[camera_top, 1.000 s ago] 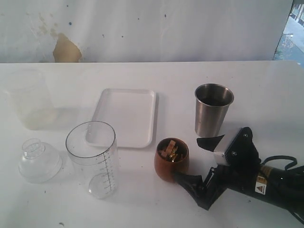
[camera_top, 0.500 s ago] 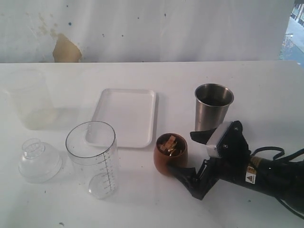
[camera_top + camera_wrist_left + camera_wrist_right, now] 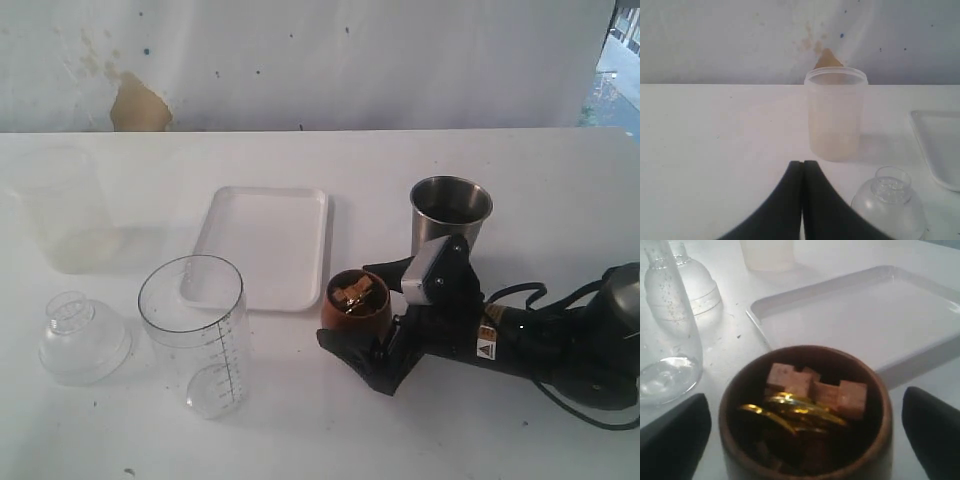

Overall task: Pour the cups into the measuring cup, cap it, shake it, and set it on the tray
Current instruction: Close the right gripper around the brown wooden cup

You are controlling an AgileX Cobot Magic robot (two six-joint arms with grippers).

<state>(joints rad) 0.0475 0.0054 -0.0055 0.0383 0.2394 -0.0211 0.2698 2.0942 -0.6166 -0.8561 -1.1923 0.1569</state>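
The wooden cubes and gold pieces (image 3: 354,292) are loose and mixed up, so I expect all of them to fall out and leave the wooden cup (image 3: 357,317) empty when the robot pours.
The brown wooden cup (image 3: 355,303), holding small wooden cubes and gold pieces, stands upright in front of the white tray (image 3: 265,240). My right gripper (image 3: 366,309) is open, with one finger on each side of the cup. In the right wrist view the wooden cup (image 3: 805,415) sits between the fingers of the right gripper (image 3: 805,440), with a small gap on both sides. The steel tumbler (image 3: 448,230) stands just behind that arm. The clear measuring cup (image 3: 195,335) stands at the front left, uncapped. My left gripper (image 3: 802,164) is shut on nothing above the table.
A clear domed lid (image 3: 80,340) lies left of the measuring cup. A frosted plastic cup (image 3: 65,210) stands at the back left. In the left wrist view the frosted cup (image 3: 835,115) is ahead, with the domed lid (image 3: 890,205) beside the fingers.
My right gripper has slid left along the table until its open fingers straddle the wooden cup. The cup now sits slightly nearer the tray. The other objects have not moved.
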